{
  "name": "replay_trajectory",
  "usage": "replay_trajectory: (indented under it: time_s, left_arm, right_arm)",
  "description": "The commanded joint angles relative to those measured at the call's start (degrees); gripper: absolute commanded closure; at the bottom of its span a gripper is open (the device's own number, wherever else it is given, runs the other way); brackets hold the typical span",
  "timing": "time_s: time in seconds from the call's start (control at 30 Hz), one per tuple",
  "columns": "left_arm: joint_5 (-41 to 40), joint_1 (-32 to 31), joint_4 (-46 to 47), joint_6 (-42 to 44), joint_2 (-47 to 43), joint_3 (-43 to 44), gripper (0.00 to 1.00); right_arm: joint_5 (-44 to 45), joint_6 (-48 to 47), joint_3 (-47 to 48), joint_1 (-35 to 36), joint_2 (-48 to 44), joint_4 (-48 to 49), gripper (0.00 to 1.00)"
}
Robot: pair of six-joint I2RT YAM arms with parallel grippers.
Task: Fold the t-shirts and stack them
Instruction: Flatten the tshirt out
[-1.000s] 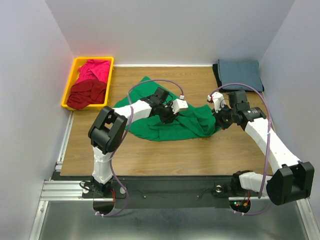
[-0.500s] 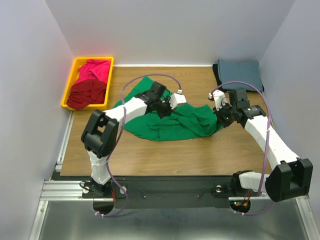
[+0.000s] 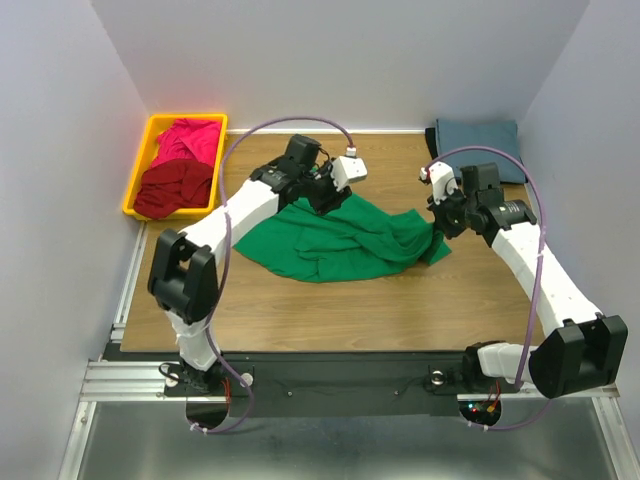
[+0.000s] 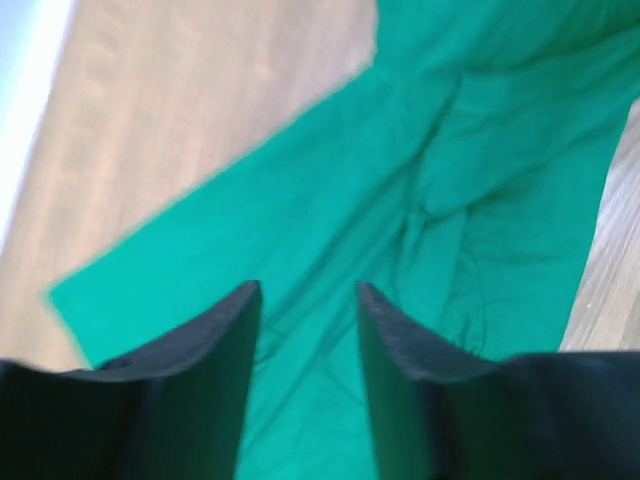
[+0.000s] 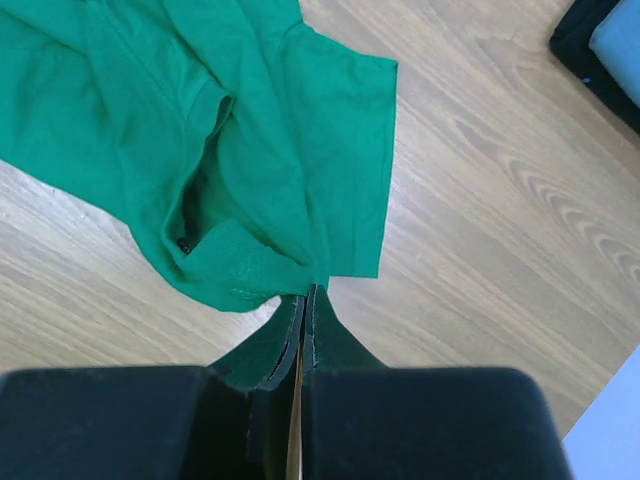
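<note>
I can see my left gripper's open fingers are not yet across the narrow fold below the green t-shirt's seam point(image 4: 432, 214), so I should keep moving toward that fold point(image 4: 428, 270) until the fingers can pinch it.
The bright green t-shirt point(image 3: 340, 240) lies crumpled on the wooden table, and it fills most of the left wrist view point(image 4: 420, 170). My left gripper point(image 3: 322, 196) hovers open and empty over its far left part; its jaws point(image 4: 308, 300) stand apart with cloth below. My right gripper point(image 3: 441, 222) is shut on the green shirt's right edge point(image 5: 290, 150), pinching the hem at its tips point(image 5: 308, 292). The magenta shirt point(image 3: 190, 138) and the dark red shirt point(image 3: 175, 188) lie in the bin. The slate blue-grey shirt point(image 3: 480, 137) lies folded on the black shirt point(image 3: 434, 145) at the far right.
The yellow plastic bin point(image 3: 150, 128) stands at the far left corner. Grey walls close the table on three sides. The folded pile's corner shows at the top right of the right wrist view point(image 5: 585, 45). Bare wood point(image 3: 350, 305) lies in front of the green shirt.
My left gripper has moved from the middle of the green shirt back toward its far left edge. My right gripper has shifted slightly farther back, still pinching the shirt's edge.
</note>
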Motion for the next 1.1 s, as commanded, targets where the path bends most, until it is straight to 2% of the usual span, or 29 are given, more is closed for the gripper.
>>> replay_trajectory:
  time_s: [0.0, 0.2, 0.6, 0.8, 0.9, 0.93, 1.07]
  left_arm:
    - [1.90, -0.51, -3.32, 0.91, 5.38, -1.35, 0.43]
    - [4.79, -0.95, -4.28, 1.44, 12.76, 1.02, 0.47]
    - [9.54, -1.22, -8.06, 2.93, 19.10, 3.22, 0.47]
    - [10.34, -1.66, -8.06, 2.41, 20.95, 5.24, 0.55]
    - [10.25, -1.74, -7.63, 1.79, 21.83, 6.56, 0.62]
    - [10.16, -1.74, -7.54, 1.70, 22.00, 7.08, 0.71]
    - [9.90, -1.66, -7.10, 1.18, 20.87, 7.88, 0.95]
  right_arm:
    - [-0.13, 0.79, 0.11, -0.46, -0.55, 2.01, 0.99]
    - [-0.14, 0.88, -1.03, -0.46, 0.24, 2.01, 0.99]
    - [-0.05, 0.18, -2.79, -0.37, 0.94, 2.36, 0.99]
    - [-0.05, 0.00, -3.14, -0.37, 1.55, 2.71, 0.99]
    - [-0.05, 0.00, -3.32, -0.37, 1.47, 2.80, 0.99]
    - [0.04, 0.00, -3.40, -0.46, 1.38, 2.80, 0.99]
    - [0.57, -0.26, -3.75, -0.37, 0.94, 2.89, 0.99]
